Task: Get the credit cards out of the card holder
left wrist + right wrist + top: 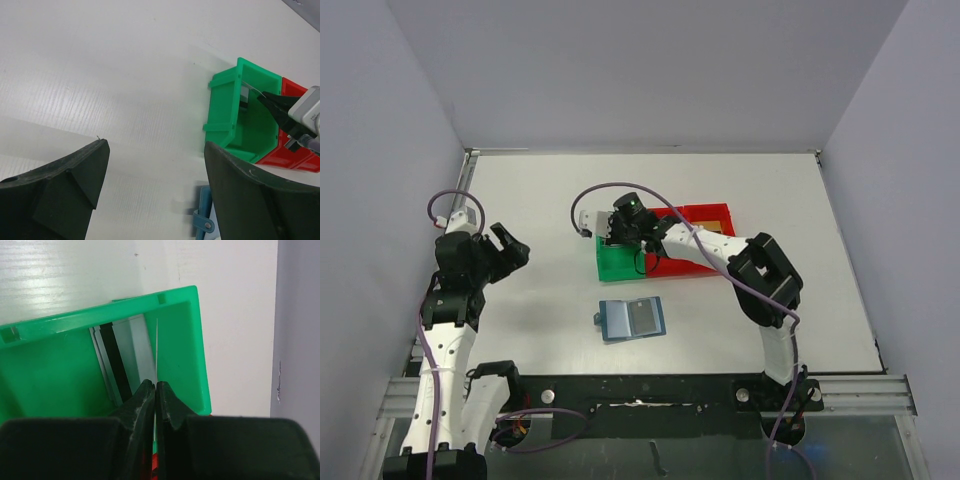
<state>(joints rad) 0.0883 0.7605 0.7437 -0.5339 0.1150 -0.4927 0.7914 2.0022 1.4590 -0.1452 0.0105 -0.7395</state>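
Observation:
My right gripper continues to lower the thin card (156,347) next to the leaning cards (118,357) and lets go of it there, because the card is inside the green bin's sides and lined up with them.
The blue card holder (632,318) lies open on the table in front of the bins; a corner of it with its strap shows in the left wrist view (204,220). My right gripper (620,232) is over the green bin (616,262), shut on a thin card seen edge-on (157,347). Other cards (122,352) lean inside the green bin (60,365). My left gripper (506,246) is open and empty at the left, well away from the holder.
A red bin (705,215) stands against the green bin on its right and also shows in the left wrist view (292,155). White walls enclose the table on three sides.

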